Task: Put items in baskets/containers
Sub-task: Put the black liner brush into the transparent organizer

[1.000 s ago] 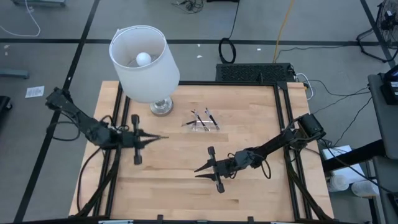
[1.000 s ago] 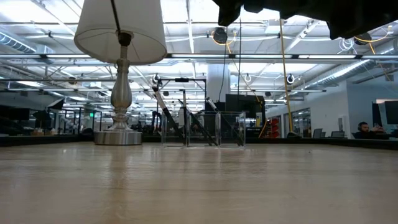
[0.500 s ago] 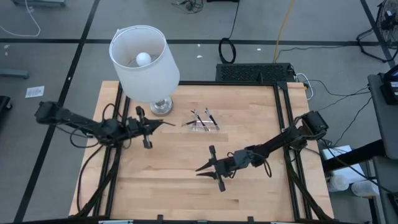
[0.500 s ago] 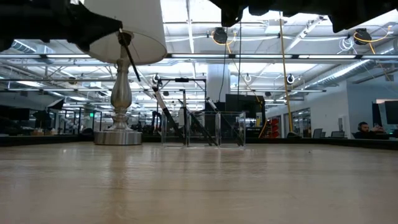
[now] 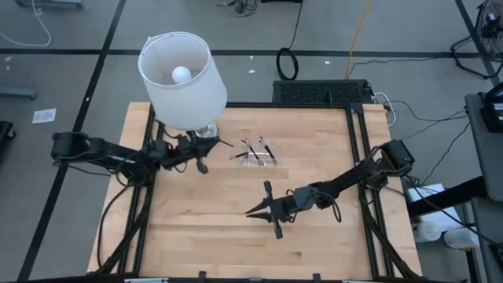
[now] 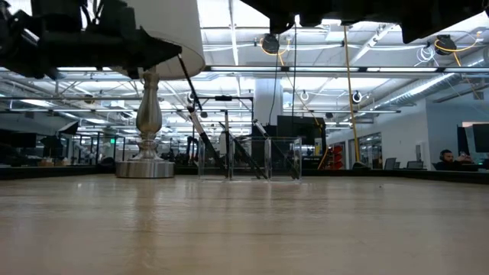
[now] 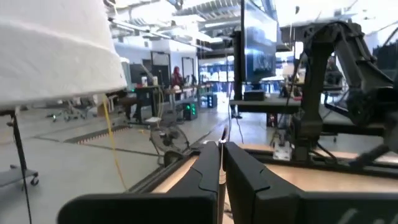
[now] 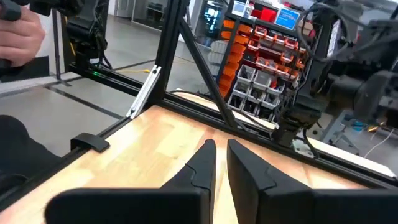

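Note:
The dark stick's tip (image 6: 199, 108) points down above the clear tray's rim, so the robot's left gripper keeps moving toward the tray (image 6: 214, 157) and lets go once the stick's tip is inside.
A clear shallow tray (image 5: 255, 156) sits on the wood table just right of the lamp, with a few thin dark sticks (image 5: 259, 149) lying in it. In the low view the tray (image 6: 248, 158) shows the sticks leaning inside it. My left gripper (image 5: 211, 145) hangs beside the lamp base, left of the tray, shut on another stick (image 5: 222, 144). My right gripper (image 5: 253, 211) hovers over the table's middle, nearer than the tray. Its fingers (image 8: 208, 158) are drawn almost together with nothing between them. My left gripper pinches one thin dark stick (image 7: 221, 155) between its two fingertips. The fingers come about level from the table's left. The stick runs on past the tips toward the tray, and in the low view the stick (image 6: 191, 85) slants downward, clear of the table.
A white-shaded lamp (image 5: 182, 75) stands at the far left, and its metal base (image 5: 206, 134) is close beside my left gripper. Black frame rails (image 5: 357, 149) border the table. A person's hand (image 8: 18, 31) shows beyond the table in the right wrist view.
My left gripper has carried its stick toward the table's far edge and to the right, from the left middle up beside the lamp base, turning as it went. My right gripper has stayed in place, and the gap between its fingers has narrowed.

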Tool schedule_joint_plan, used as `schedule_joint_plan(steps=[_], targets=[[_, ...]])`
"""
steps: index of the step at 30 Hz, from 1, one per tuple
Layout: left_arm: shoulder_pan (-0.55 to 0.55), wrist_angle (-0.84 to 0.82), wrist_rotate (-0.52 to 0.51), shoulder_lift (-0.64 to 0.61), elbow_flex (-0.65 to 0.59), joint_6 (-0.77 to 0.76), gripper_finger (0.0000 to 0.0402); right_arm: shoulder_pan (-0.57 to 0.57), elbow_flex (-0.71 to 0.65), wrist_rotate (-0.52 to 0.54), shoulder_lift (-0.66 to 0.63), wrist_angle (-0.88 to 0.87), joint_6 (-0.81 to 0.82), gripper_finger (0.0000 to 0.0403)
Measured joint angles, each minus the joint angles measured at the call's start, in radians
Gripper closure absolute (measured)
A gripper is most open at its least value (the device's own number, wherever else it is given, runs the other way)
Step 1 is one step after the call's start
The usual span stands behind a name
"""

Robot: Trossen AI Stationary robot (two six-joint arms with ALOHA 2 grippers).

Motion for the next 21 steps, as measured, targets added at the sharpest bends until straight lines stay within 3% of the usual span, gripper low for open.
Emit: schedule_joint_plan(steps=[10, 21], targets=[[0.062, 0.283, 0.047, 0.324, 0.007, -0.052, 0.0393, 0.0, 0.0, 0.0, 0.0, 0.0, -0.054, 0.0385], [0.08, 0.275, 0.074, 0.541, 0.136, -0.053, 0.0393, 0.0, 0.0, 0.003, 0.0, -0.028, -0.054, 0.0385]])
